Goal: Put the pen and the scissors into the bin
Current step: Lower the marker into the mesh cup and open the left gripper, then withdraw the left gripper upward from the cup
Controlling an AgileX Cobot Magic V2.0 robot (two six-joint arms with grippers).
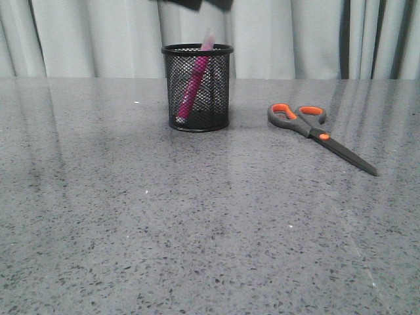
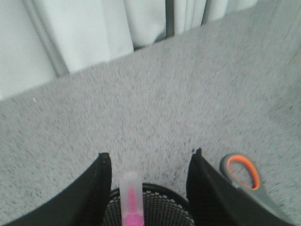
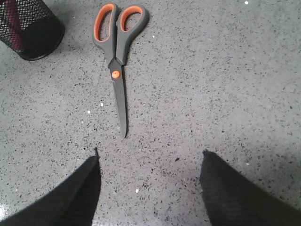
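I expect the scissors (image 1: 315,131) to stay closed and slim when I lift them upright over the bin, because the blades (image 1: 351,155) are lying shut together.
The black wire-mesh bin (image 1: 218,88) stands upright at the back middle of the table. The magenta pen (image 1: 194,79) leans inside it, its clear cap poking above the rim. My left gripper (image 1: 195,4) hangs just above the bin at the top edge of the front view. In the left wrist view it (image 2: 150,154) is open, with the pen's cap (image 2: 130,186) between the jaws and touching neither. The scissors (image 1: 308,125) lie flat to the right of the bin, blades closed and pointing front-right. My right gripper (image 3: 151,154) is open and empty above the table, just beyond the tip of the scissors (image 3: 117,56).
Grey speckled tabletop (image 1: 197,230) with pale curtains (image 1: 98,33) along its far edge. The bin (image 3: 37,28) shows in a corner of the right wrist view, apart from the scissors' handles.
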